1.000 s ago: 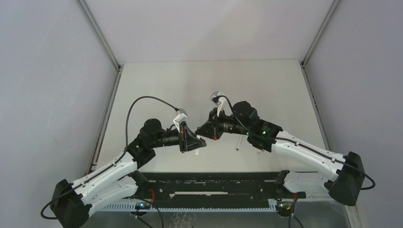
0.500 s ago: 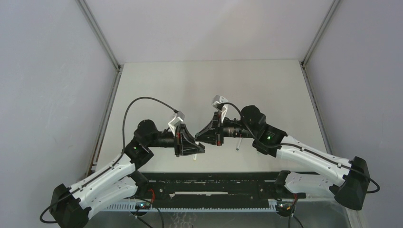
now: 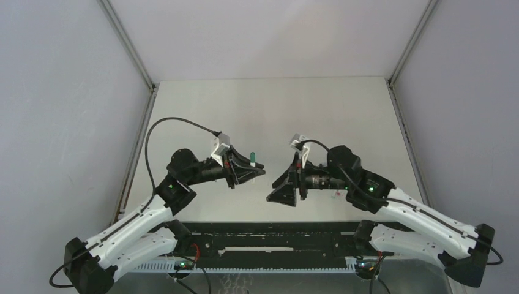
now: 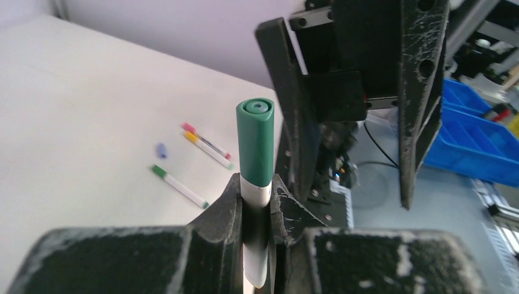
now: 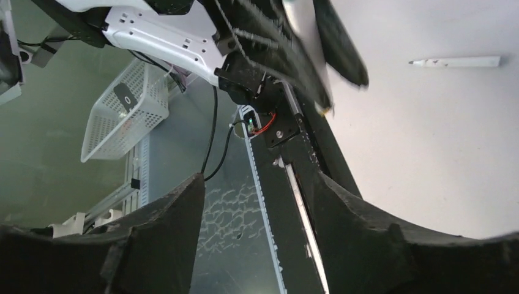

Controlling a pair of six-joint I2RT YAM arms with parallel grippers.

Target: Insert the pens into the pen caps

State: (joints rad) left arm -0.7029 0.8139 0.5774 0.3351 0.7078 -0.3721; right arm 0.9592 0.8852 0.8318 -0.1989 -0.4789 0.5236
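Note:
The robot's left gripper is holding the capped pen far away from the other capped pens [image 4: 180, 185], so the right gripper should take that pen by the green cap [image 3: 252, 157] and bring it over to them.
My left gripper [image 3: 256, 171] is shut on a white pen [image 4: 255, 191] whose green cap [image 4: 255, 144] stands above the fingers; the cap also shows in the top view [image 3: 252, 159]. My right gripper [image 3: 276, 194] faces it a short way to the right, open, with nothing between its fingers [image 5: 257, 180]. In the left wrist view a green-ended pen [image 4: 181, 187], two pens with pink and orange ends [image 4: 208, 147] and a loose blue cap [image 4: 161, 150] lie on the table. Another bare white pen [image 5: 456, 61] lies on the table in the right wrist view.
The black rail [image 3: 275, 236] with both arm bases runs along the table's near edge. A white wire basket [image 5: 125, 113] and blue bins [image 4: 474, 138] sit off the table. Grey walls close the table [image 3: 269, 110] on three sides.
The right gripper has opened and drawn back to the right and nearer the rail. The left gripper keeps the green-capped pen and has swung it up and slightly left.

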